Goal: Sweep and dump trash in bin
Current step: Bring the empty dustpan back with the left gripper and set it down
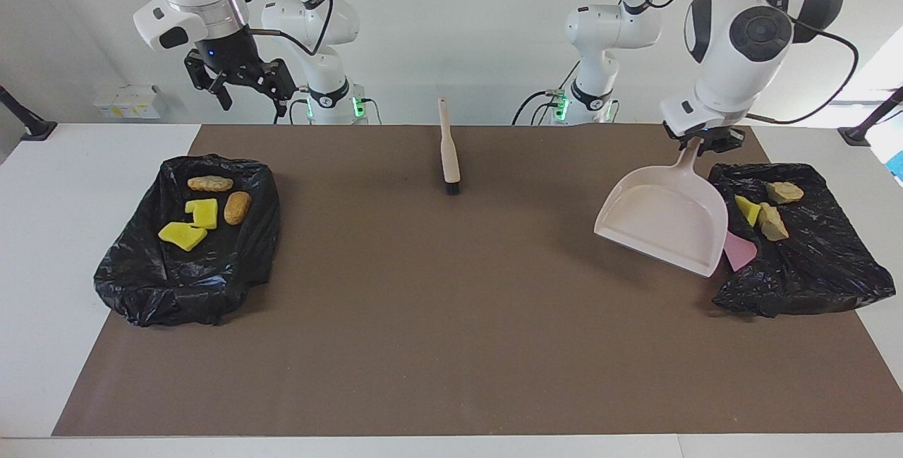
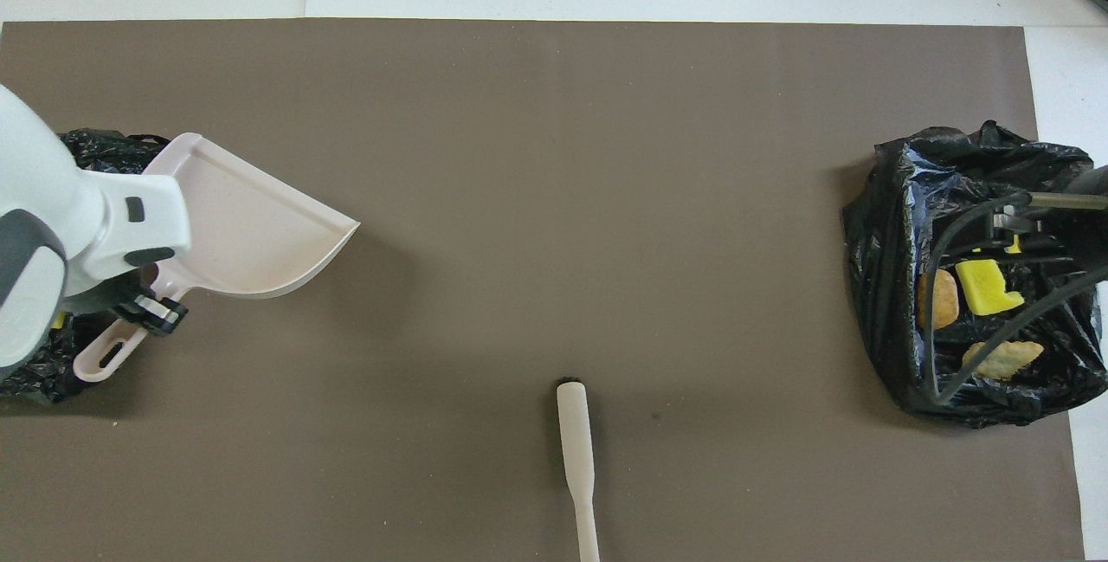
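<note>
I can see the pale pink dustpan empty (image 2: 260, 217) and the mat (image 2: 557, 229) beyond the brush clear, so my left gripper should keep going there and let go once the dustpan lies flat.
My left gripper (image 1: 698, 142) is shut on the handle of the pale pink dustpan (image 1: 663, 225), which hangs tilted and empty over the mat beside the black bin (image 1: 811, 274) at the left arm's end. In that bin lies trash: a yellow foam bit (image 1: 748, 209) and two tan chunks (image 1: 783, 192). The black bin (image 1: 141, 281) at the right arm's end holds two yellow foam bits (image 1: 204, 213), a tan chunk (image 1: 209, 183) and an orange-brown lump (image 1: 237, 207). My right gripper (image 1: 250, 94) hangs open and empty, high over that bin's edge nearer the robots.
A brush (image 1: 449, 151) with a pale handle lies on the brown mat (image 1: 451, 317) midway between the arms, close to the robots. A flat pink piece (image 1: 739, 252) shows at the rim of the bin at the left arm's end. White table borders the mat.
</note>
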Robot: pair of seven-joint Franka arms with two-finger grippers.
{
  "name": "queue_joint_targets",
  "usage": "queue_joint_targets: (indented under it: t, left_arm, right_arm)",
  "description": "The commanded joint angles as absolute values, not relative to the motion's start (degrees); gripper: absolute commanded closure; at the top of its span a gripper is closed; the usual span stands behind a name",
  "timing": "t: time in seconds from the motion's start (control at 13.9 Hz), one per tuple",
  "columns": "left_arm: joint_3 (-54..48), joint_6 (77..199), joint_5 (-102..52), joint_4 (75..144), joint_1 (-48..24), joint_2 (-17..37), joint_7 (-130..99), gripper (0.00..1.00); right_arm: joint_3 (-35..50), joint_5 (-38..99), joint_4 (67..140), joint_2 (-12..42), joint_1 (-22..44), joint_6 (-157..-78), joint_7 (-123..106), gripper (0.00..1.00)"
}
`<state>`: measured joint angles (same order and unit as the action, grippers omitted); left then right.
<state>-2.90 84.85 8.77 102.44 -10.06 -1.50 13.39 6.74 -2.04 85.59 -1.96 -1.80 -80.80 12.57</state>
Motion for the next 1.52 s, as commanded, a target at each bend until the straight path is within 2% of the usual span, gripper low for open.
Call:
queue_joint_targets:
  t: [0.0,0.29,0.65,1.01,1.15,1.44]
  left_arm:
    - [-1.8,88.7,2.4,103.7,-15.9,-3.2,0.8,1.0]
    - [-1.8,96.7,-3.2,103.4,-25.3,-2.4,-20.0,1.0]
    - [-2.2,106.6,-6.2,103.4,-31.1,2.0,-26.4,1.0]
    - [-4.2,118.4,-6.1,102.1,-33.8,11.7,-33.9,1.0]
    - [-5.4,124.9,-6.0,101.0,-34.0,17.2,-35.8,1.0]
    - [-6.4,128.6,-4.9,96.5,-36.6,25.6,-40.4,1.0]
  right_arm:
    - [6.6,-2.0,87.4,-3.6,-2.1,-81.2,10.5,0.0]
    - [6.4,-2.2,87.7,-3.6,-2.7,-82.4,7.1,0.0]
    - [6.3,-2.3,87.7,-3.6,-3.3,-82.4,5.9,0.0]
    - [6.3,-2.2,88.1,-3.7,-3.3,-82.3,5.9,0.0]
    - [6.3,-2.3,88.1,-3.7,-3.3,-82.4,6.0,0.0]
    - [6.3,-2.2,88.1,-3.7,-3.3,-82.4,6.3,0.0]
